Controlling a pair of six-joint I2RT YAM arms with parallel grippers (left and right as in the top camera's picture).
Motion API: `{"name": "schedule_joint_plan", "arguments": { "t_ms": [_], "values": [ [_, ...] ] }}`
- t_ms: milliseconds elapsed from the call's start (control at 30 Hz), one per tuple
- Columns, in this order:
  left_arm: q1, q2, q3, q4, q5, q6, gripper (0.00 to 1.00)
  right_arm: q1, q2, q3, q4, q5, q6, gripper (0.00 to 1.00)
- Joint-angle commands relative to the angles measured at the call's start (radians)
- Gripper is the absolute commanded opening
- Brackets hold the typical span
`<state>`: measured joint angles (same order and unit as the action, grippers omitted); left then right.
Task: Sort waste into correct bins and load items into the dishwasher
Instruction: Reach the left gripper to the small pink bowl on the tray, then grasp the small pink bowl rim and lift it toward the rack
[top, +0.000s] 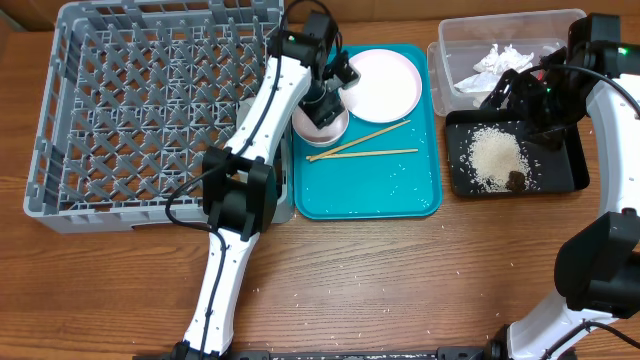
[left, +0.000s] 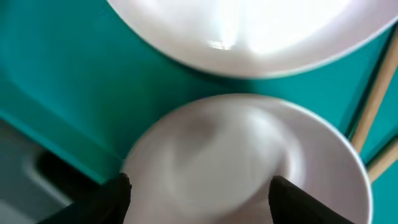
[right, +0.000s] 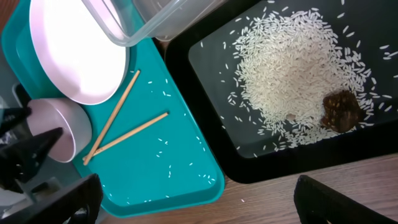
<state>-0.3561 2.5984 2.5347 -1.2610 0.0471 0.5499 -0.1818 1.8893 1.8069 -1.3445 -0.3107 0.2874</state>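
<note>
The bowl's rim (left: 129, 159) is under my left gripper's outer finger, so I should straddle the bowl's side (left: 145, 147) there and pinch it before lifting toward the dish rack.
A pale bowl (top: 331, 133) stands on the teal tray (top: 370, 190), next to the white-pinkish plate (top: 385, 82) and two wooden chopsticks (top: 365, 140). My left gripper (top: 325, 105) is open right over the bowl (left: 236, 155); its fingers (left: 199, 193) sit at the left rim and over the inside. My right gripper (right: 199, 199) is open and empty above the black tray (top: 565, 175), which holds rice (top: 493, 155) and a brown lump (top: 515, 181). A crumpled napkin (top: 500, 58) lies in the clear tub (top: 460, 40). A bit of the red wrapper shows in the clear tub, beside my right gripper.
The grey dish rack (top: 150, 100) stands at the left, touching the teal tray's left edge. Loose rice grains lie on the teal tray (right: 174, 143) and on the wooden table in front. The plate (right: 74, 56), bowl (right: 59, 127) and chopsticks (right: 124, 130) also show in the right wrist view.
</note>
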Motion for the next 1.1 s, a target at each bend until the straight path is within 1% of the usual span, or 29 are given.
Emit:
{"name": "schedule_joint_plan", "arguments": {
  "t_ms": [0, 267, 367, 467, 533, 667, 867, 933, 1067],
  "values": [
    [0.004, -0.036, 0.035, 0.037, -0.021, 0.055, 0.7, -0.003, -0.032, 0.023, 0.004, -0.004, 0.0, 1.0],
    [0.015, -0.024, 0.005, 0.121, -0.019, 0.057, 0.62, -0.003, -0.032, 0.023, 0.004, -0.004, 0.0, 1.0],
    [0.016, -0.006, 0.0, 0.12, -0.013, 0.057, 0.6, -0.003, -0.032, 0.023, 0.004, -0.004, 0.0, 1.0],
    [0.014, 0.024, 0.0, 0.093, -0.001, 0.057, 0.54, -0.003, -0.032, 0.023, 0.004, -0.004, 0.0, 1.0],
    [0.015, 0.027, 0.0, 0.084, -0.002, 0.057, 0.48, -0.003, -0.032, 0.023, 0.004, -0.004, 0.0, 1.0],
    [0.015, 0.031, -0.002, 0.079, 0.022, 0.057, 0.48, -0.003, -0.032, 0.023, 0.004, -0.004, 0.0, 1.0],
    [0.015, 0.031, -0.066, 0.109, 0.032, 0.057, 0.48, -0.003, -0.032, 0.023, 0.004, -0.004, 0.0, 1.0],
    [0.015, 0.031, -0.068, 0.109, 0.032, 0.057, 0.43, -0.003, -0.032, 0.023, 0.004, -0.004, 0.0, 1.0],
    [0.015, 0.031, -0.068, 0.11, 0.032, 0.056, 0.26, -0.003, -0.032, 0.023, 0.003, -0.004, 0.0, 1.0]
  ]
}}
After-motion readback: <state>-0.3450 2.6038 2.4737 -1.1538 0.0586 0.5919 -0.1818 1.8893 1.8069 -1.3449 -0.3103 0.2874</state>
